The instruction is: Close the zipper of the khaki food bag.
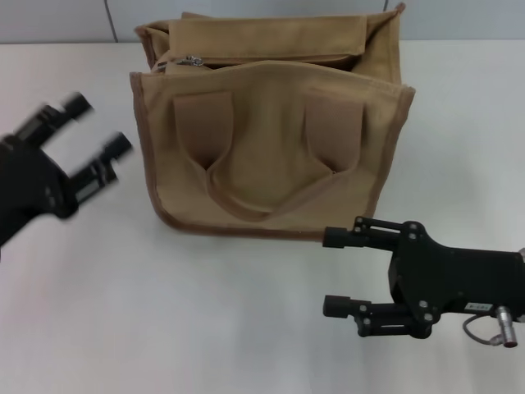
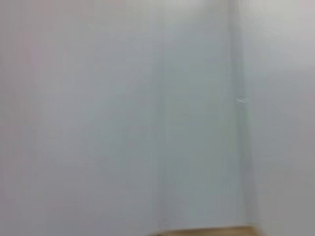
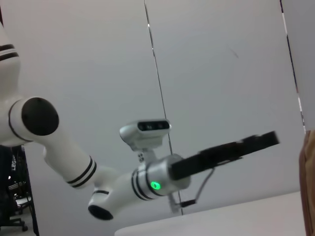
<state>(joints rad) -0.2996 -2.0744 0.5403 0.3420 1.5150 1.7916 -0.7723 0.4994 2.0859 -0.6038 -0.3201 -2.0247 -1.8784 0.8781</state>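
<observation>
The bag's top corner beside the pull tab (image 1: 190, 61) is loose, so my left gripper should pinch that corner (image 1: 151, 54) and hold it steady before my right gripper pulls the pull tab.
The khaki food bag (image 1: 271, 156) stands on the white table (image 1: 164, 312) at the middle back, its handle loop hanging down the front. Its zipper (image 1: 271, 59) runs across the top, with the small silver pull tab (image 1: 193, 60) at the left end. My left gripper (image 1: 102, 135) is open, in the air to the left of the bag and apart from it. My right gripper (image 1: 330, 273) is open, low in front of the bag's right corner, fingers pointing left. A sliver of the bag (image 3: 310, 182) shows in the right wrist view.
A grey panelled wall (image 1: 66, 20) runs behind the table. The right wrist view shows my left arm (image 3: 123, 187) and its gripper (image 3: 236, 150) against that wall. The left wrist view shows blurred wall (image 2: 147, 118) and a sliver of the bag at the bottom edge.
</observation>
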